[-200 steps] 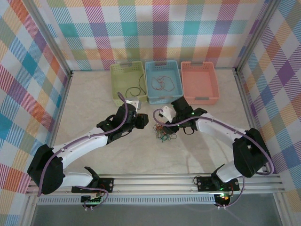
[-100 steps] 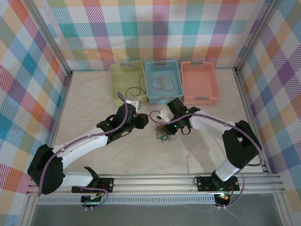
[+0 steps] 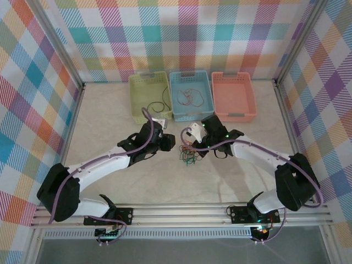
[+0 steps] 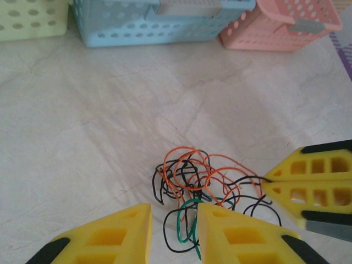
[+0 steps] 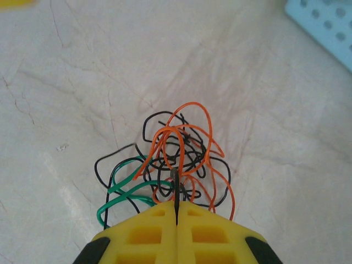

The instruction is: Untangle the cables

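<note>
I should grab the orange cable (image 5: pixel 147 160) with my left gripper and pull it the opposite way, because the black cable in my right gripper (image 4: pixel 237 181) goes into the orange loops.
The cables (image 3: pixel 189 156) lie in one small tangle of orange, black and green wires on the pale tabletop between the two arms. In the right wrist view my right gripper (image 5: pixel 176 204) is shut, with a black cable end pinched between its yellow fingers at the near edge of the tangle (image 5: pixel 181 151). The left wrist view has my left gripper (image 4: pixel 174 212) open and low over the tangle (image 4: pixel 204 177), with a green loop and a black loop lying in the gap. The right gripper (image 4: pixel 268 180) comes in from the right there.
Three baskets stand in a row at the back: green (image 3: pixel 141 104) with a black wire, blue (image 3: pixel 191 114) with red wire loops, and pink (image 3: pixel 234 113). Plaid walls enclose the table on three sides.
My right gripper has closed on a black cable at the tangle's edge. My left arm shifted slightly toward the tangle, and my right arm drew back slightly to the right.
</note>
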